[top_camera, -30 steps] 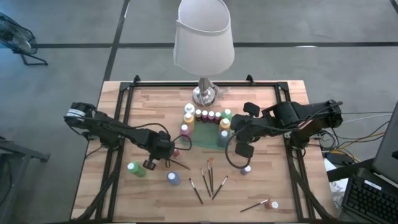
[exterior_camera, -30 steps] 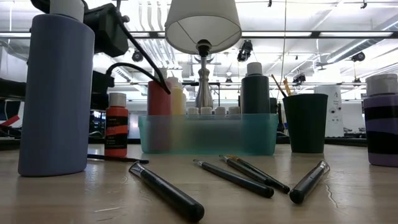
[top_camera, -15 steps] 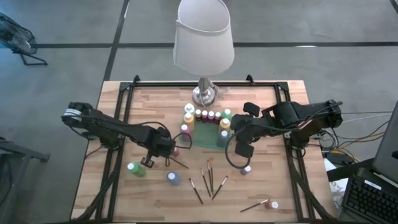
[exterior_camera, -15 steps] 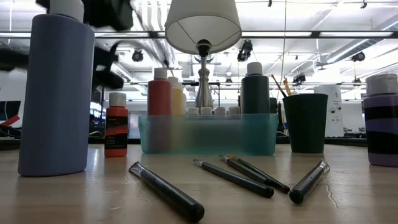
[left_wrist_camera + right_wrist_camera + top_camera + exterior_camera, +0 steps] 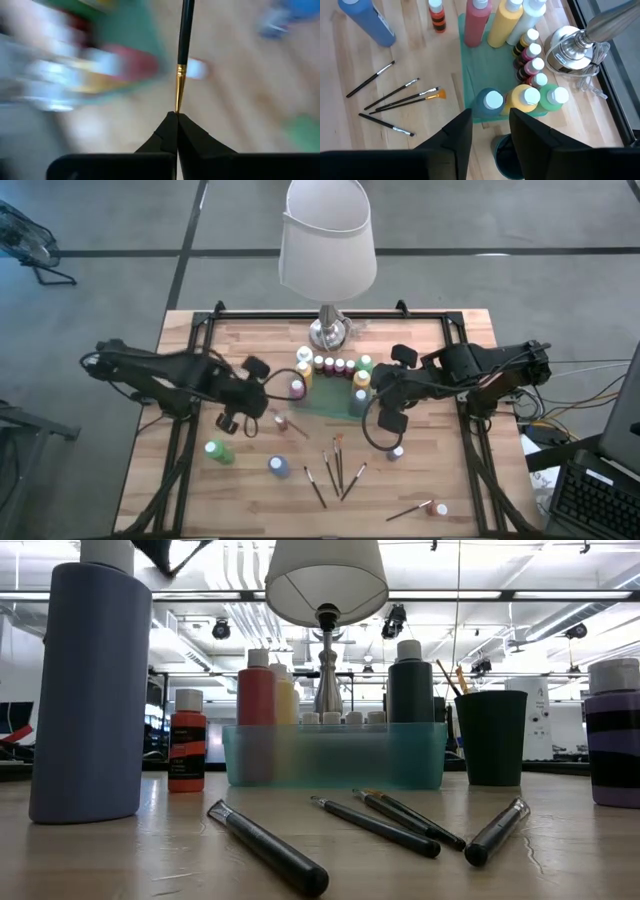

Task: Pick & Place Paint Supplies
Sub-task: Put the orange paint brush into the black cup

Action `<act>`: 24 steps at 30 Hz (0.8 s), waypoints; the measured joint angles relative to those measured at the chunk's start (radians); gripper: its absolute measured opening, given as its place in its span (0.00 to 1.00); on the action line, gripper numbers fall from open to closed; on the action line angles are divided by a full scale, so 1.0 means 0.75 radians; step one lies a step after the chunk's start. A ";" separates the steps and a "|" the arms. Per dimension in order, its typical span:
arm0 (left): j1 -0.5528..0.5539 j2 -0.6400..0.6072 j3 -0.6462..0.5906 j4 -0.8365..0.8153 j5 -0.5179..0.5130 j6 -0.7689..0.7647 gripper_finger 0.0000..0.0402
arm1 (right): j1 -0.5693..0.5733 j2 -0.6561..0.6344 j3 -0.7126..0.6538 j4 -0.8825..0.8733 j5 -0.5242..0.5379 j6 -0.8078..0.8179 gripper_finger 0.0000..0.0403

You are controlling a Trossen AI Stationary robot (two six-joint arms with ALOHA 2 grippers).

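The paintbrush is in my left gripper, across the green tray from the dark cup (image 5: 490, 738), so my right gripper should first take the paintbrush by its black handle (image 5: 185, 35).
My left gripper (image 5: 176, 116) hangs above the table left of the green tray (image 5: 325, 402), shut on a thin black-handled paintbrush (image 5: 184, 35) with a gold ferrule; the brush (image 5: 296, 429) slants away from it. My right gripper (image 5: 490, 131) hovers open over the tray's right end and a dark cup (image 5: 506, 156), nothing between its fingers. The tray holds white-capped paint bottles (image 5: 530, 50). Loose bottles stand on the wood: blue (image 5: 279, 466), green (image 5: 215, 451), small red (image 5: 281, 421). Several brushes (image 5: 336, 470) lie near the front. My left gripper pinches the paintbrush's bristle end, just beyond the gold ferrule (image 5: 178, 95), between its two fingertips. The fingers slant down from above and run along the brush. The brush sticks out past the tips, handle away from the gripper, lifted clear of the table.
A white-shaded lamp (image 5: 328, 250) stands on a silver base (image 5: 327, 332) at the table's far middle, behind the tray. A lone brush (image 5: 410, 509) and a bottle (image 5: 440, 508) lie at the front right; another bottle (image 5: 396, 452) stands below the right gripper.
My left gripper has risen steeply from the table, staying shut, and has tipped more steeply downward. The paintbrush, which lay on the wood beside the small red bottle, has come up with it and now hangs clear.
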 joint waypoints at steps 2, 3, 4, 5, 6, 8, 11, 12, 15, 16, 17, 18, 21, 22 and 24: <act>-0.032 0.000 0.117 0.003 -0.177 0.084 0.00 | 0.000 0.000 0.000 0.006 0.000 0.000 0.29; -0.048 0.002 0.175 0.007 -0.265 0.148 0.00 | 0.000 0.000 0.000 0.012 0.000 0.000 0.28; -0.060 0.003 0.223 0.021 -0.347 0.220 0.00 | 0.000 0.000 0.000 0.025 0.000 0.000 0.27; -0.069 0.004 0.260 0.046 -0.420 0.307 0.00 | 0.000 0.000 0.000 0.039 -0.001 0.000 0.26; -0.074 0.003 0.290 0.083 -0.483 0.416 0.00 | 0.000 0.000 0.000 0.051 -0.001 0.000 0.25; -0.075 0.003 0.333 0.162 -0.571 0.708 0.00 | 0.000 -0.002 0.000 0.086 -0.002 0.000 0.24; -0.073 0.004 0.347 0.326 -0.678 1.145 0.00 | 0.001 -0.013 0.019 0.155 -0.003 0.017 0.21; -0.071 0.010 0.347 0.399 -0.724 1.270 0.00 | 0.001 -0.022 0.025 0.197 -0.003 0.024 0.21; -0.063 0.041 0.345 0.606 -0.852 1.662 0.00 | 0.003 -0.079 0.034 0.383 -0.012 0.014 0.19; -0.062 0.055 0.345 0.682 -0.881 1.792 0.00 | 0.004 -0.100 0.034 0.458 -0.019 0.007 0.18; -0.059 0.067 0.345 0.762 -0.902 1.924 0.00 | 0.004 -0.126 0.034 0.525 -0.039 -0.008 0.18; -0.054 0.083 0.344 0.844 -0.916 2.047 0.00 | 0.003 -0.145 0.034 0.574 -0.067 -0.020 0.17; -0.047 0.122 0.343 1.100 -0.910 2.350 0.00 | 0.004 -0.194 0.034 0.699 -0.124 -0.047 0.17; -0.043 0.134 0.343 1.180 -0.881 2.413 0.00 | 0.004 -0.208 0.034 0.734 -0.130 -0.051 0.17; -0.037 0.159 0.343 1.306 -0.808 2.525 0.00 | 0.004 -0.230 0.034 0.798 -0.144 -0.057 0.18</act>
